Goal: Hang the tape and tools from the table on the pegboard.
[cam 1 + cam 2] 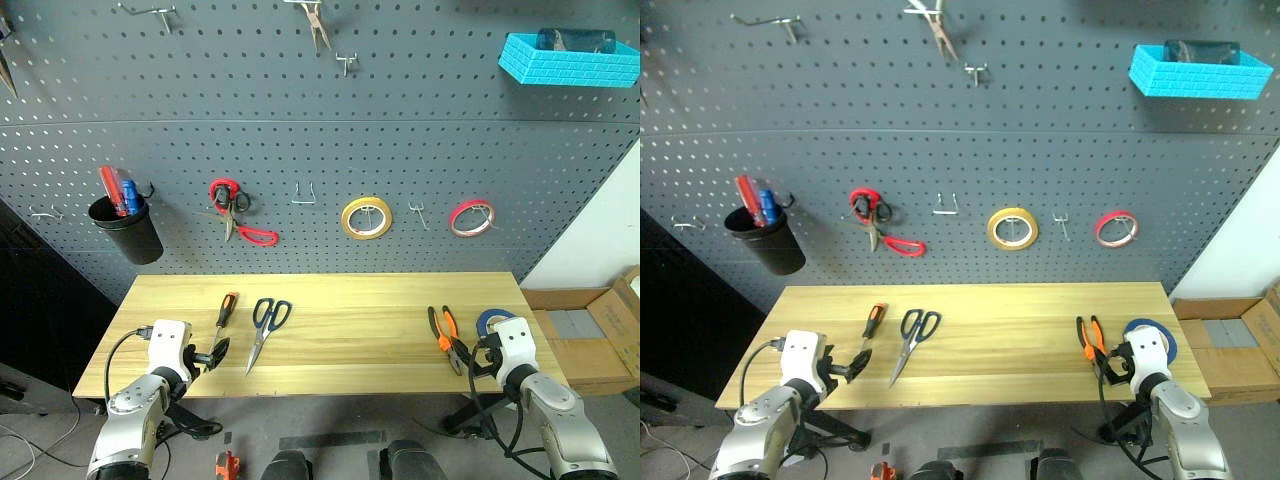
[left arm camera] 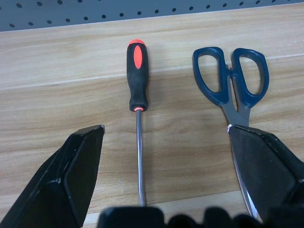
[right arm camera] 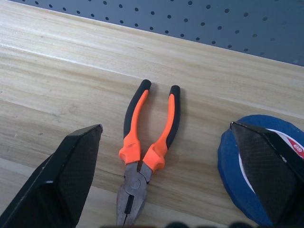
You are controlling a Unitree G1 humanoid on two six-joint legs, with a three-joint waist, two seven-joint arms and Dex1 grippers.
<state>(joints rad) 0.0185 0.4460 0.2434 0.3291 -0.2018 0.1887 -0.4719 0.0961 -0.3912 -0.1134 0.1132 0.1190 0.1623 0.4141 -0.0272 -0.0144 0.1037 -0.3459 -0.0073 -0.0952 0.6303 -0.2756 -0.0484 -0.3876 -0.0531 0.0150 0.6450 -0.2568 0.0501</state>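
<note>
The orange grips (image 3: 156, 156) spread out wider than the jaws of the pliers (image 1: 448, 340), so the pliers will catch at their grips and hang with their jaws down when I hook them.
On the light wood table (image 1: 350, 300) lie an orange-and-black screwdriver (image 1: 227, 315) and blue-handled scissors (image 1: 268, 325) on the left. Orange-and-black pliers (image 1: 445, 335) and a blue tape roll (image 1: 490, 319) lie on the right. My left gripper (image 1: 216, 353) hovers open at the near edge, with the screwdriver (image 2: 137, 85) and scissors (image 2: 232, 80) ahead of its fingers. My right gripper (image 1: 474, 356) is open too. The pliers (image 3: 147, 147) lie between its fingers, and one finger covers part of the tape (image 3: 227, 164). The dark grey pegboard (image 1: 300, 130) rises behind the table.
On the pegboard hang a black cup of pens (image 1: 125, 225), red-handled scissors (image 1: 235, 215), a yellow roll (image 1: 367, 218), a red roll (image 1: 471, 217) and a turquoise basket (image 1: 570, 60). Bare hooks (image 1: 303, 195) sit between them. A cardboard box (image 1: 590, 340) stands right of the table.
</note>
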